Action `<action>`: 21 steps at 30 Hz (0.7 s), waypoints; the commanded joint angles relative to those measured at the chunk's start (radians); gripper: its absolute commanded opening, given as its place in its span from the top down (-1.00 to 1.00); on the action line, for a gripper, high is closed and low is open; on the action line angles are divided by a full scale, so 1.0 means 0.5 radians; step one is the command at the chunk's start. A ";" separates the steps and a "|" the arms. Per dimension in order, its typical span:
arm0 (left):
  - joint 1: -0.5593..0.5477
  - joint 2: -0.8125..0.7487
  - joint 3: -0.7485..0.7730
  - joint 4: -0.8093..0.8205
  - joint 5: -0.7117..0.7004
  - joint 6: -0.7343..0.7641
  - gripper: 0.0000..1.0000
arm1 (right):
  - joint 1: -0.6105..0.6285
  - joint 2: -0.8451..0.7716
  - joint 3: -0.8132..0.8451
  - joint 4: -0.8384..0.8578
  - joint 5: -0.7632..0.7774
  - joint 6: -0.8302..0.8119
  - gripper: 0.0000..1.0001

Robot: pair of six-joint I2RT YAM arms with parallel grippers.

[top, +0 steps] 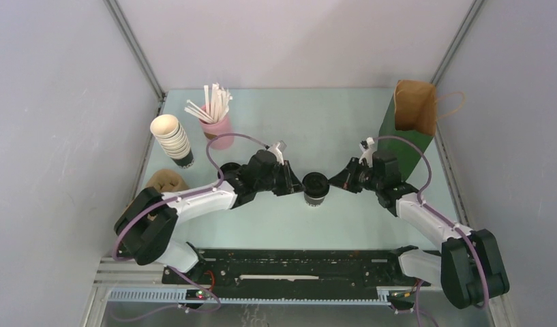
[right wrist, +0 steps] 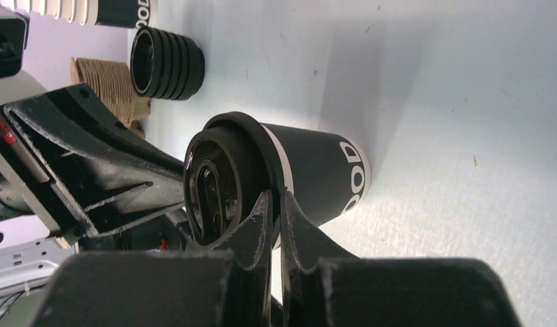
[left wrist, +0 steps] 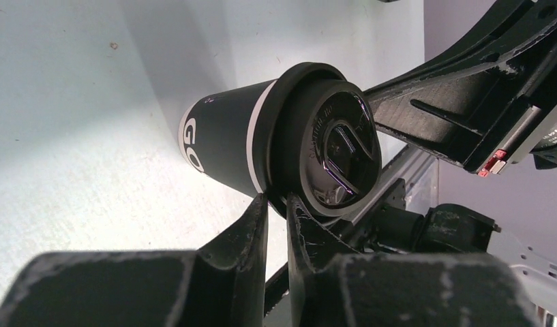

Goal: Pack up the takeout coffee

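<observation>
I should open my right gripper and help turn the cup (top: 314, 200) before I close it on another part, because my fingers touch the lid's rim (right wrist: 281, 178) only at opposite sides.
The takeout coffee (top: 315, 188), a dark paper cup with a black lid, stands upright on the table between my two grippers. My left gripper (top: 293, 183) reaches it from the left. In the left wrist view the jaws (left wrist: 277, 199) are nearly together, pinching the brim of the lid (left wrist: 330, 150) above the cup wall (left wrist: 221, 139). My right gripper (top: 337, 180) comes in from the right. In its wrist view the jaws (right wrist: 275, 197) stand a sliver apart, nipping the lid's brim where it meets the cup (right wrist: 320, 170).
A green paper bag (top: 413, 119) stands open at the back right. At the left are a stack of lidless cups (top: 172, 139), a pink cup of stirrers (top: 218, 126), a stack of black lids (top: 229, 172) (right wrist: 168, 63) and brown sleeves (top: 168, 181).
</observation>
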 commanded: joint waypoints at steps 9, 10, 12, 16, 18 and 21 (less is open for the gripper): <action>-0.079 0.037 0.015 -0.350 -0.094 0.153 0.53 | 0.067 0.338 0.027 -0.090 -0.118 -0.234 0.84; -0.073 0.019 0.039 -0.357 -0.078 0.157 0.52 | 0.060 0.337 0.057 -0.113 -0.171 -0.247 0.82; -0.067 0.005 0.072 -0.356 -0.030 0.157 0.51 | 0.053 0.304 0.117 -0.187 -0.232 -0.269 0.79; -0.051 -0.025 0.083 -0.349 -0.006 0.142 0.44 | 0.014 0.239 0.182 -0.248 -0.314 -0.292 0.73; -0.035 -0.044 0.068 -0.326 -0.003 0.121 0.41 | -0.015 0.253 0.217 -0.276 -0.373 -0.310 0.70; -0.020 -0.079 0.067 -0.324 0.002 0.118 0.37 | -0.039 0.283 0.259 -0.319 -0.430 -0.325 0.63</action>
